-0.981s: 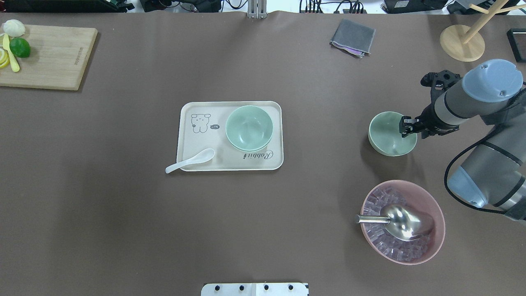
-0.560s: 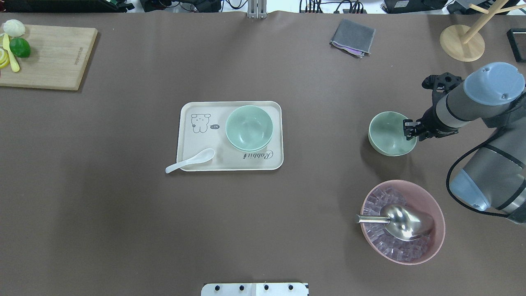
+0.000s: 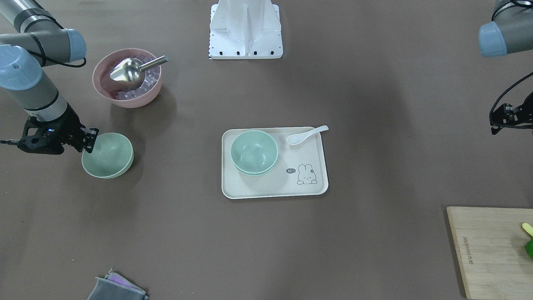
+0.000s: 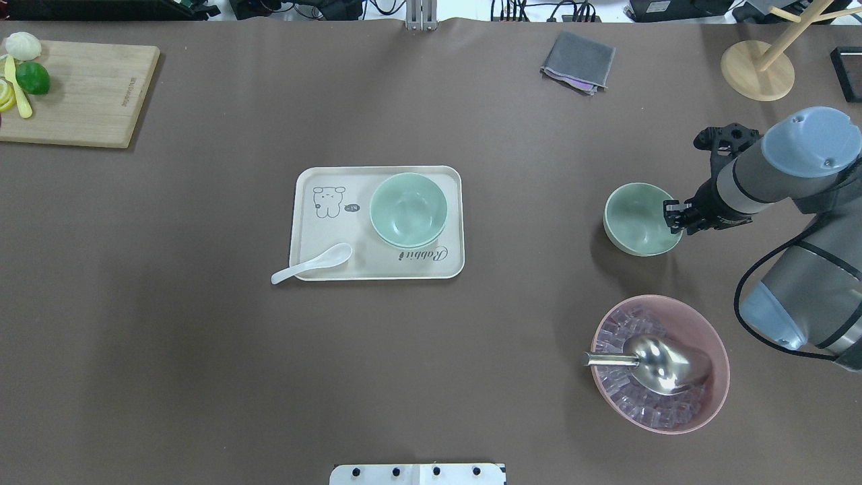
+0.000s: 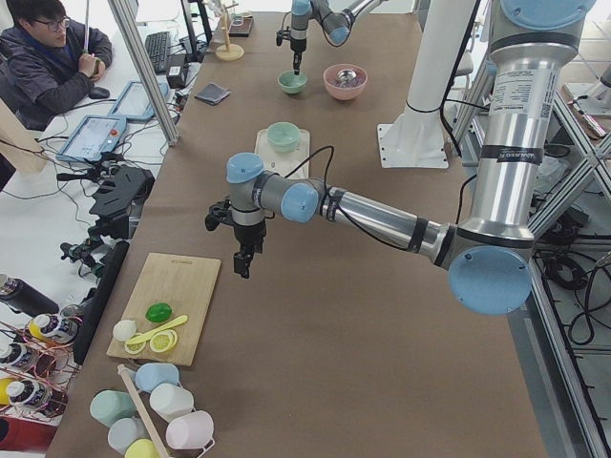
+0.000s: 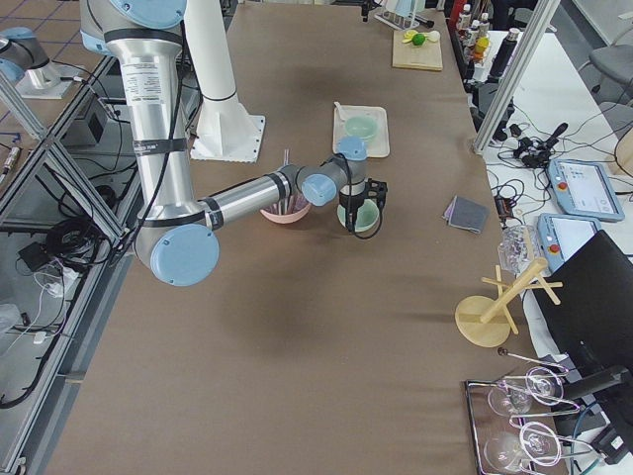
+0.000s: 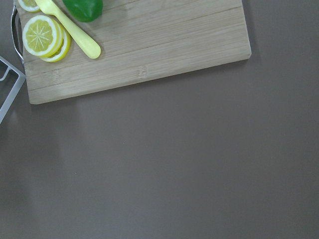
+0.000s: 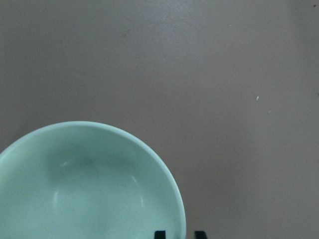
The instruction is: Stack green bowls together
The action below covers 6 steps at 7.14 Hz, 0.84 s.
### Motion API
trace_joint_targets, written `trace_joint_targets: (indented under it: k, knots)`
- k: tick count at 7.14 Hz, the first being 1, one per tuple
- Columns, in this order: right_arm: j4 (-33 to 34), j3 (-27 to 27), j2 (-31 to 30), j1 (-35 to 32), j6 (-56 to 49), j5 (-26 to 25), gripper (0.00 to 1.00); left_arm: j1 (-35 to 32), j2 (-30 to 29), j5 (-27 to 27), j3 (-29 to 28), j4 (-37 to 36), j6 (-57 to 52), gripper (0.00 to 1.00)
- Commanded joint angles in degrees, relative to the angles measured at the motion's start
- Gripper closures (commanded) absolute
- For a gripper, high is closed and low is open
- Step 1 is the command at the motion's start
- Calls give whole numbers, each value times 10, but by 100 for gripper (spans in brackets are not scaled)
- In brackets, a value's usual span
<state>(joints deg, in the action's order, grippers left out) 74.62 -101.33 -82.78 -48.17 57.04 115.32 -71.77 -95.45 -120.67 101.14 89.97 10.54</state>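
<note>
The lone green bowl (image 3: 108, 156) will sink in almost to its rim when the robot lowers it, because the nested green bowls' rims (image 3: 255, 173) are close together.
Two green bowls (image 4: 408, 209) sit nested in each other on the cream tray (image 4: 377, 273), also in the front-facing view (image 3: 254, 151). A third green bowl (image 4: 636, 219) stands alone on the table at the right. My right gripper (image 4: 673, 217) hangs at this bowl's right rim. In the right wrist view its two fingertips (image 8: 159, 234) stand a little apart, one on each side of the bowl's rim (image 8: 182, 219), so it is open. My left gripper (image 3: 497, 125) hovers over bare table near the cutting board. It is open.
A pink bowl (image 4: 714, 377) with ice and a metal scoop stands near the lone bowl. A white spoon (image 4: 313, 263) lies over the tray's edge. A cutting board (image 4: 87, 94), a grey cloth (image 4: 579, 60) and a wooden stand (image 4: 757, 71) lie along the far side.
My right gripper has shifted only slightly at the lone bowl's right rim. The bowl has not moved.
</note>
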Motion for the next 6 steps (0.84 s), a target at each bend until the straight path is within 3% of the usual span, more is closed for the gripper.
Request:
trace_joint_targets:
  k: [1,6]
  knots:
    - [0,2,0,4,0,-3,72,0,0,0,-1,0,0,2]
    - [1,2,0,6,0,-8,74,0,-1,1,-1,0,1,2]
